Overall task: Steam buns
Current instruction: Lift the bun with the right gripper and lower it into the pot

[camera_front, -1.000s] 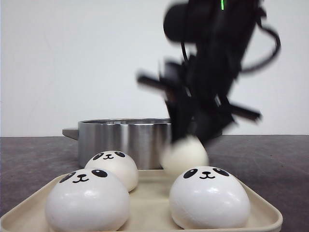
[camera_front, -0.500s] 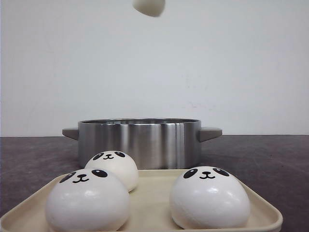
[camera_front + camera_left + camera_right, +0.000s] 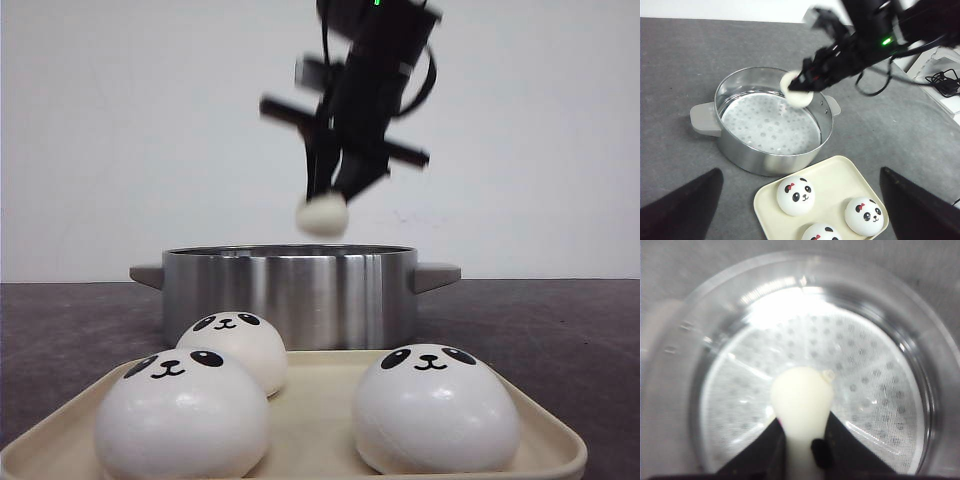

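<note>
My right gripper keeps going down until the bun (image 3: 323,216) rests on the empty white liner (image 3: 774,121), and then lets go. The bun is hanging over the liner, clear of the pot's rim.
Three panda-faced buns (image 3: 182,410) (image 3: 235,345) (image 3: 435,405) sit on a cream tray (image 3: 320,400) at the near edge. In the left wrist view the same buns (image 3: 795,195) lie on the tray (image 3: 835,172). A fourth bun (image 3: 322,214) hangs squeezed in my right gripper (image 3: 335,190), just above the steel steamer pot (image 3: 290,295). The right wrist view shows this bun (image 3: 802,395) pinched between the black fingers (image 3: 760,455), over the pot's perforated white liner (image 3: 870,390). My left gripper (image 3: 800,171) hovers wide open high above the tray, holding nothing.
The pot (image 3: 765,160) has grey side handles (image 3: 702,117) and stands directly behind the tray on a dark grey tabletop. A white box with black cables (image 3: 940,75) lies off to the right. A white wall is behind.
My right gripper lifted the bun off the tray, rose up past the top of the front view, then came down and back. It now holds the bun over the pot.
</note>
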`<state>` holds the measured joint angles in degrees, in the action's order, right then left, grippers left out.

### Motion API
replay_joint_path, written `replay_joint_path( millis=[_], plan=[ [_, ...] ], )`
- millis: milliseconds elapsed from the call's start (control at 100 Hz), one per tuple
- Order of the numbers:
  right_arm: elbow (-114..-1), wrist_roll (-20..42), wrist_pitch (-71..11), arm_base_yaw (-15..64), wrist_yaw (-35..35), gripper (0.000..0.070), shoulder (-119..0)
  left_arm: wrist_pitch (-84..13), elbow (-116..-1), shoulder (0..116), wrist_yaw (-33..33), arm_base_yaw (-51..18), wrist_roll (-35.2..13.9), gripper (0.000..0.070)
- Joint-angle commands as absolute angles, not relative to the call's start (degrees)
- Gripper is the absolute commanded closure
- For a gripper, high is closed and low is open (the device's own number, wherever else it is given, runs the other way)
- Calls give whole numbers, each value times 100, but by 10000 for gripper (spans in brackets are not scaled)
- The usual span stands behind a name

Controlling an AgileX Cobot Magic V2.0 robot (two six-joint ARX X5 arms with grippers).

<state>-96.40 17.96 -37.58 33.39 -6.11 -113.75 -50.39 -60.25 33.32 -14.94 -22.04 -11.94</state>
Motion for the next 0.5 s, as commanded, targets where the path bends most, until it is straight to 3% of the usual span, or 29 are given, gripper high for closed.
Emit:
replay_joint_path(
  millis=[0,490],
  plan=[
    [-9789,1754,-3618,3332,-596,696,-11636,-4974,-6106,3365,-1476,-2230,-1135,104],
    [-9789,1800,-3238,3009,-556,696,-12147,-5146,-6106,3365,-1476,-2230,-1135,104]
  ],
)
